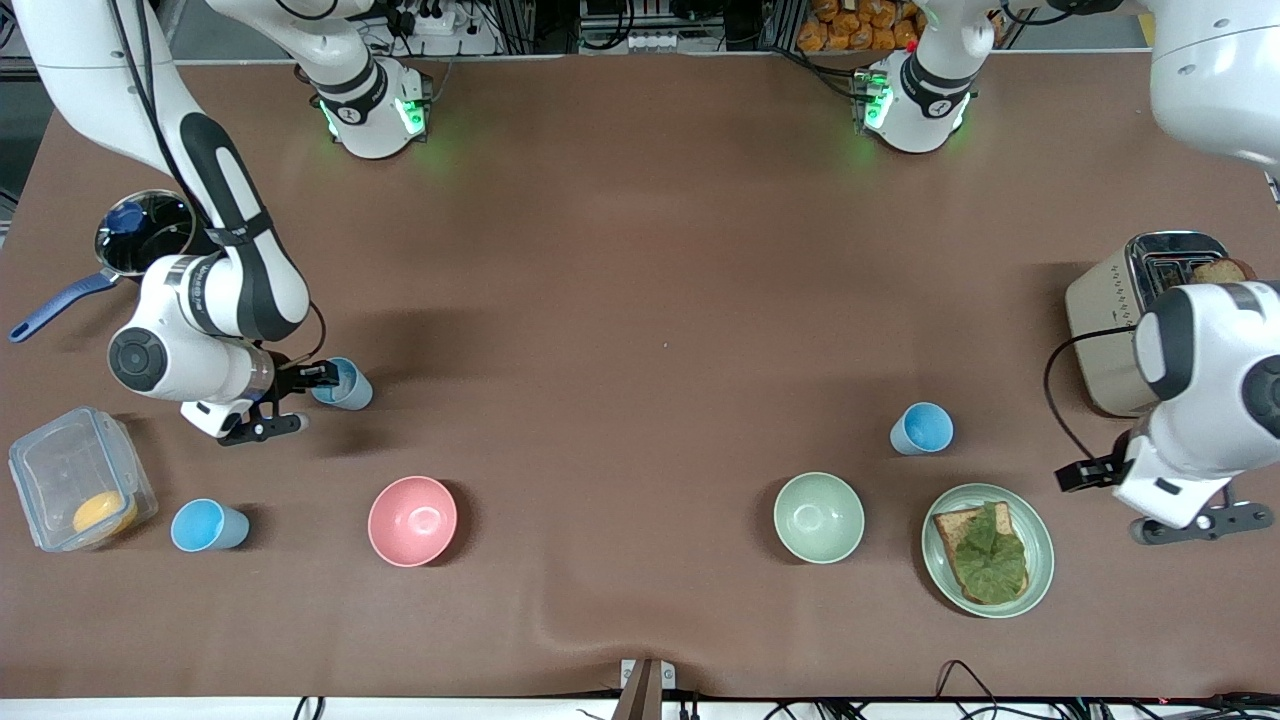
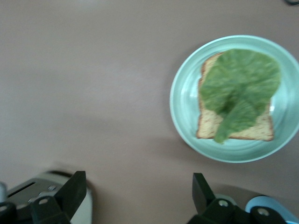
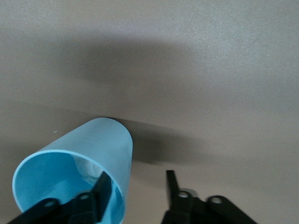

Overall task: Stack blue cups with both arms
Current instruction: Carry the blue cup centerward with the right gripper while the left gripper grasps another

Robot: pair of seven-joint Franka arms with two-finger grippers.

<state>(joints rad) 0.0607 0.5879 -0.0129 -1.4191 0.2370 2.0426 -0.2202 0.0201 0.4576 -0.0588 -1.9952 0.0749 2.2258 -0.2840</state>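
The blue cup [image 1: 921, 430] by the green plate is past the fingers of my open left gripper, so my left gripper should swing across to the cup, with one finger on each side of its rim [image 1: 949, 424].
Three blue cups stand on the brown table. One cup [image 1: 345, 386] is at the right arm's end, and my right gripper [image 1: 318, 398] is open astride its wall. In the right wrist view one finger [image 3: 103, 192] is inside this cup [image 3: 93, 144] and the other finger [image 3: 173, 191] is outside, apart from the wall. A second cup [image 1: 208, 526] stands nearer the front camera, beside a clear box. A third cup [image 1: 921, 428] stands toward the left arm's end. My left gripper [image 1: 1100, 500] is open and empty over bare table between the toaster and the plate.
A pink bowl [image 1: 412, 520] and a green bowl [image 1: 818, 517] stand nearer the front camera. A green plate [image 1: 940, 560] holds toast with lettuce, also in the left wrist view [image 2: 184, 100]. There is also a toaster [image 1: 1110, 310], a saucepan [image 1: 145, 235] and a clear box [image 1: 60, 470].
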